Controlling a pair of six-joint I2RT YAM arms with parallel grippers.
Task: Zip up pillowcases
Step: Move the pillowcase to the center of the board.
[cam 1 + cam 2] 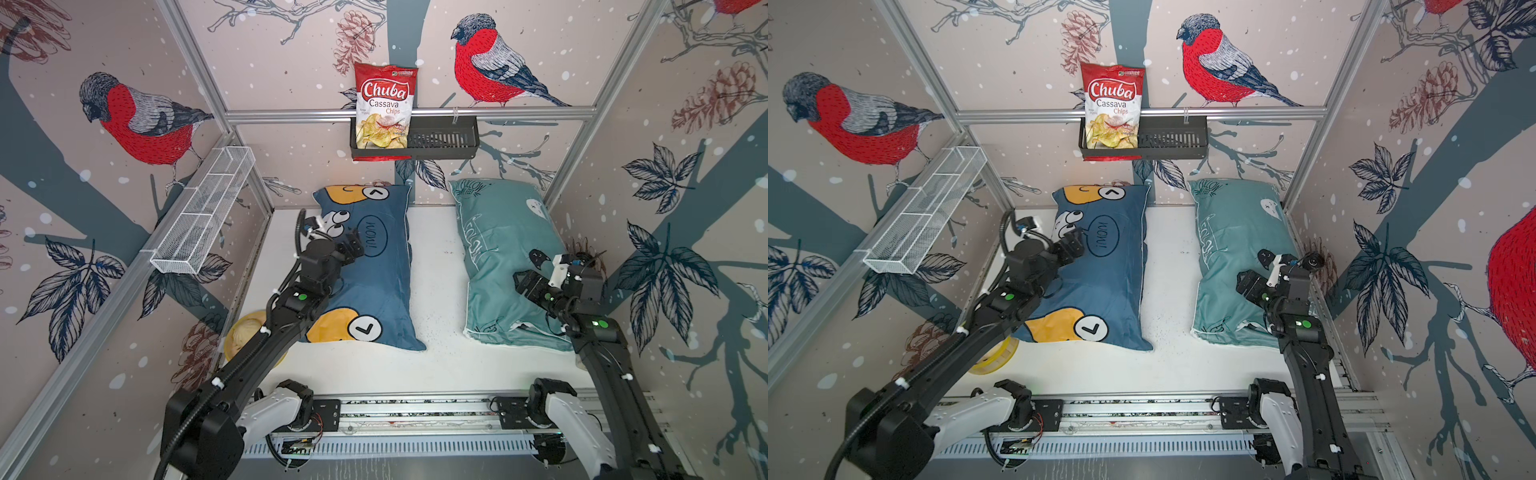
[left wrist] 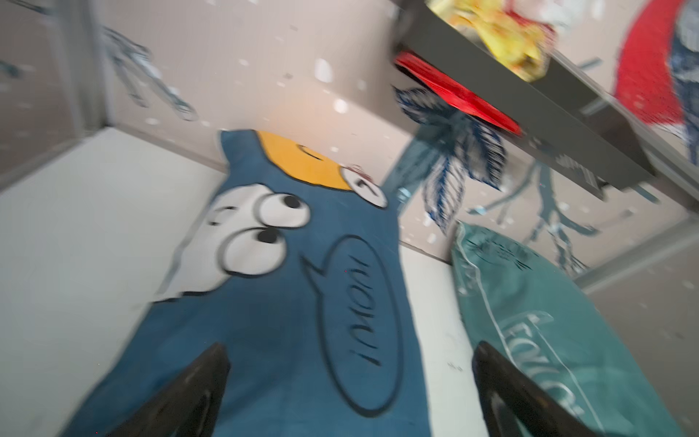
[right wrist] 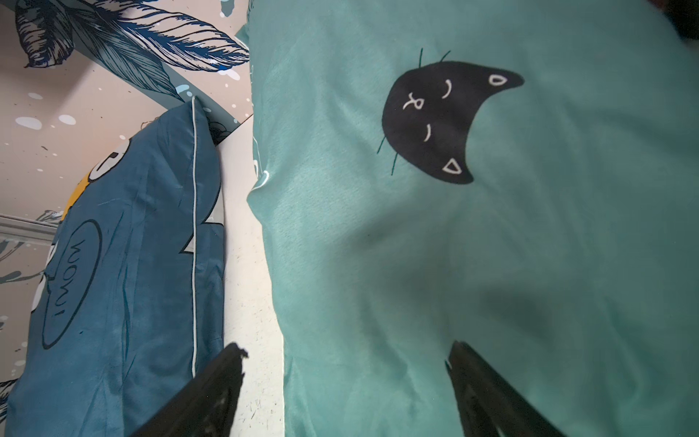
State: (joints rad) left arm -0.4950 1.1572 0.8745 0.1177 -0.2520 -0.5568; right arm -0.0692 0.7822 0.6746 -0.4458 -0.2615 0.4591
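Note:
The teal pillowcase's edge rests loose along the open white strip [image 1: 436, 264], so I should go on moving my left gripper across until its fingers shut on that edge [image 1: 472, 265].
Two pillowcases lie side by side on the white table. The dark blue pillowcase [image 1: 374, 286] [image 1: 1104, 278] with orange and white cartoon faces and a "WOW!" bubble is on the left. My left gripper [image 1: 353, 247] [image 2: 350, 352] hovers over its middle, open, with only blue cloth [image 2: 287, 325] showing between the fingers. The teal pillowcase [image 1: 498, 257] [image 1: 1229, 249] with a black cat face [image 3: 435, 121] is on the right. My right gripper [image 1: 521, 282] [image 3: 346, 348] stands open above its right-hand part, holding nothing. No zipper shows clearly in any view.
A black basket [image 1: 444, 137] on the back wall holds a red chips bag [image 1: 384, 108]. A white wire basket [image 1: 203, 212] hangs on the left wall. A yellow round object [image 1: 245, 332] lies under my left arm. A bare white strip [image 1: 436, 291] separates the pillowcases.

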